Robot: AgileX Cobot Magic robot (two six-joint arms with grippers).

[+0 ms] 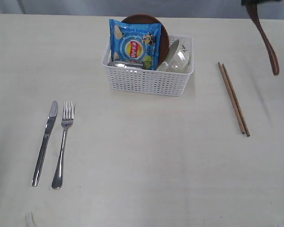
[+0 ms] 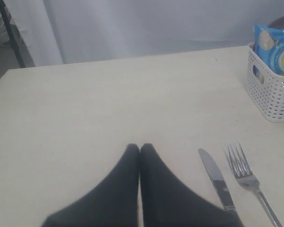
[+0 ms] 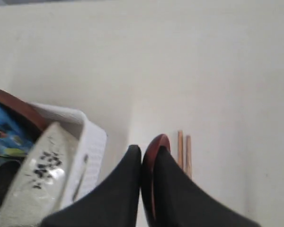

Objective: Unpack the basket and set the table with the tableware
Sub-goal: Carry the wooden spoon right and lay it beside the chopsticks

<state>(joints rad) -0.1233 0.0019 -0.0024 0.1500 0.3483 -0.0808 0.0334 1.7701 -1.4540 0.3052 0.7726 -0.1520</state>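
Observation:
The dark red spoon's handle (image 1: 269, 51) is parallel to the chopsticks, so my right gripper keeps lowering the spoon to the clear space (image 1: 252, 106) next to them until it lies flat.
The white basket (image 1: 146, 78) stands at the back middle of the cream table (image 1: 146, 156). It holds the brown plate (image 1: 163, 35), the off-white bowl (image 1: 179, 56) on its side and a steel cup (image 1: 128, 64), partly hidden. The steel knife (image 1: 45, 142) and fork (image 1: 63, 142) lie side by side at front left. The wooden chopsticks (image 1: 234, 98) lie at the right. My right gripper (image 3: 149, 153) is shut on the dark red spoon (image 1: 266, 42), which hangs in the air above the far right. My left gripper (image 2: 139, 149) is shut and empty, left of the knife (image 2: 217, 179).
A blue snack packet (image 1: 135, 43) stands upright in the basket in front of the plate. A grey curtain backs the far table edge (image 2: 132, 56). Bare tabletop lies between the fork and the chopsticks.

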